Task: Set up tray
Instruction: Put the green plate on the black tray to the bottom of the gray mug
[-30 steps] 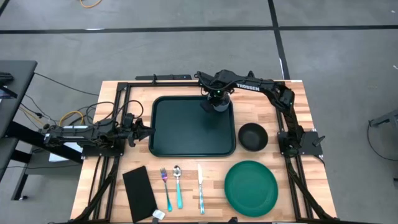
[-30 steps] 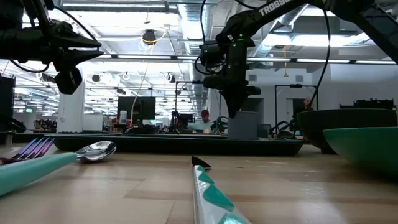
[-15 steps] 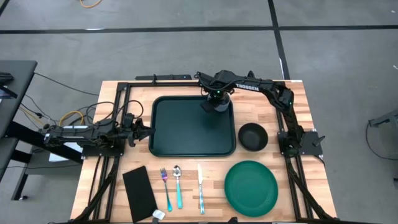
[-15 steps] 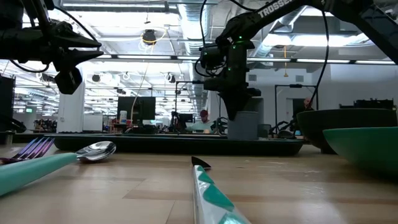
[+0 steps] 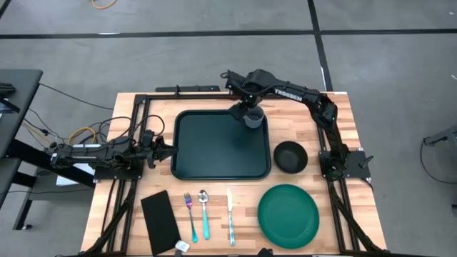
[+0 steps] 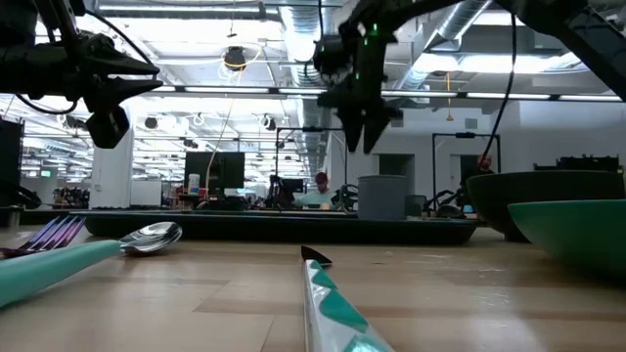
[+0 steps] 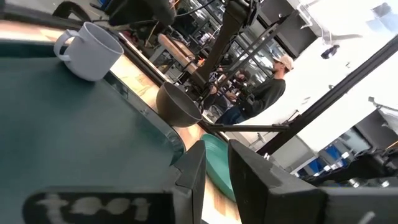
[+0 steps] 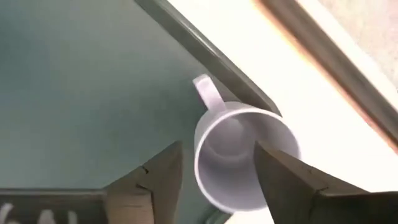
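Observation:
The pale mug stands upright in the tray's corner, so the robot's right gripper should move to the green plate next and close on its free rim [image 5: 315, 223].
The dark green tray [image 5: 214, 146] lies in the middle of the table. A pale mug [image 5: 255, 119] stands upright on its base in the tray's far right corner, also seen in the right wrist view [image 8: 245, 158] and the low view [image 6: 382, 198]. My right gripper [image 6: 362, 137] hangs open above the mug, clear of it, its fingers [image 8: 155, 171] pointing down on either side of the rim. My left gripper [image 5: 163, 150] waits at the tray's left rim, its fingers a narrow gap apart [image 7: 216, 165] with nothing between them.
A black bowl [image 5: 290, 156] stands right of the tray and a round green plate [image 5: 288, 214] lies near the front right. A black napkin [image 5: 160, 221], fork [image 5: 190, 213], spoon [image 5: 205, 213] and knife [image 5: 230, 214] lie along the near edge. People [image 7: 273, 87] show in the room behind.
My right gripper has opened, let go of the mug and risen straight above it, shifting slightly toward the table's far edge. The mug stays upright in the tray's far right corner.

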